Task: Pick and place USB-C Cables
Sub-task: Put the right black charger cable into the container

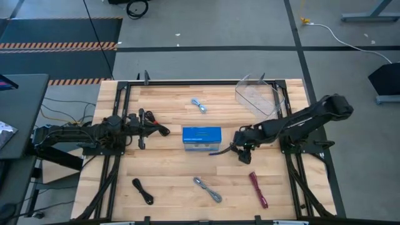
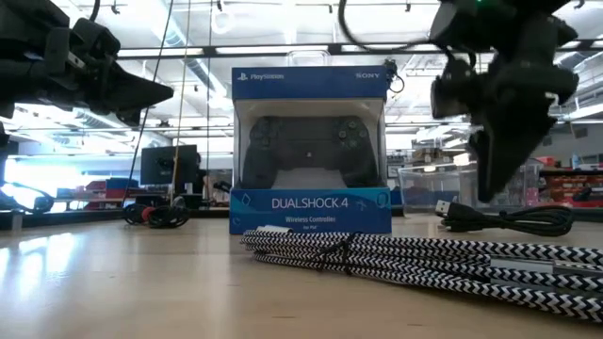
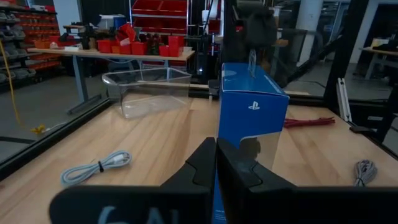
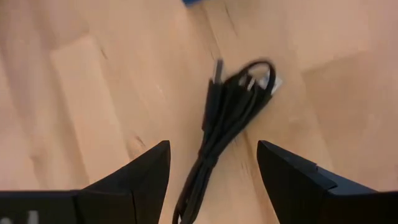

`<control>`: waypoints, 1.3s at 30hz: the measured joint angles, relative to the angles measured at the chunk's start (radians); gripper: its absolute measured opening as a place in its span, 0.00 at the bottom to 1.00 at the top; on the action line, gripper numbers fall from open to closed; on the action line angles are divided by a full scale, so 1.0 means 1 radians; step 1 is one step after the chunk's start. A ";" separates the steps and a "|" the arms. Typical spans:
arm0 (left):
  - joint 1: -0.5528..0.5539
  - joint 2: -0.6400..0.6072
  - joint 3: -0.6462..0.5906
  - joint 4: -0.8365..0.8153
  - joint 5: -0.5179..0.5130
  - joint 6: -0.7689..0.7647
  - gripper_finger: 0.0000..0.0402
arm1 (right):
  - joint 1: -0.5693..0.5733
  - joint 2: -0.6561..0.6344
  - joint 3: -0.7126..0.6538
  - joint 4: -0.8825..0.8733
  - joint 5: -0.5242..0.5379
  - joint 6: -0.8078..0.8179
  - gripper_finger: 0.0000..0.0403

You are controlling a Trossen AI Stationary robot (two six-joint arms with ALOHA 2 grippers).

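Note:
My gripper is about to lift the black USB-C cable bundle point(image 4: 222, 124), which is cinched at its narrow waist point(image 4: 209, 159), so its plugs and loop will stay together when I lift it.
A black USB-C cable bundle point(image 4: 229, 121) lies flat on the table just right of the blue box point(image 1: 201, 137). My right gripper point(image 4: 212, 155) hovers open over it, one finger on each side, touching nothing; the low view shows the gripper point(image 2: 497, 141) above the cable point(image 2: 513, 221). A pale blue-white cable point(image 1: 200, 105), a second black cable point(image 1: 144, 190), a silver-grey cable point(image 1: 207, 189) and a red cable point(image 1: 258, 189) lie on the table. My left gripper point(image 1: 156, 130) waits shut at the left, level with the box.
A clear plastic bin point(image 1: 259, 97) stands at the far right corner. The blue box stands upright mid-table, between the two grippers. Black frame rails point(image 1: 119, 156) run along the table's left and right sides.

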 joint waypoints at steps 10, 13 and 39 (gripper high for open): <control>0.000 0.000 0.000 -0.008 0.000 -0.027 0.05 | 0.030 0.125 0.002 0.004 0.015 0.036 0.61; 0.000 0.000 0.000 -0.012 0.000 -0.045 0.05 | 0.031 0.128 0.002 0.004 0.040 0.036 0.61; 0.000 0.000 0.000 -0.031 0.000 -0.079 0.05 | 0.027 0.105 -0.001 -0.040 -0.007 -0.051 0.14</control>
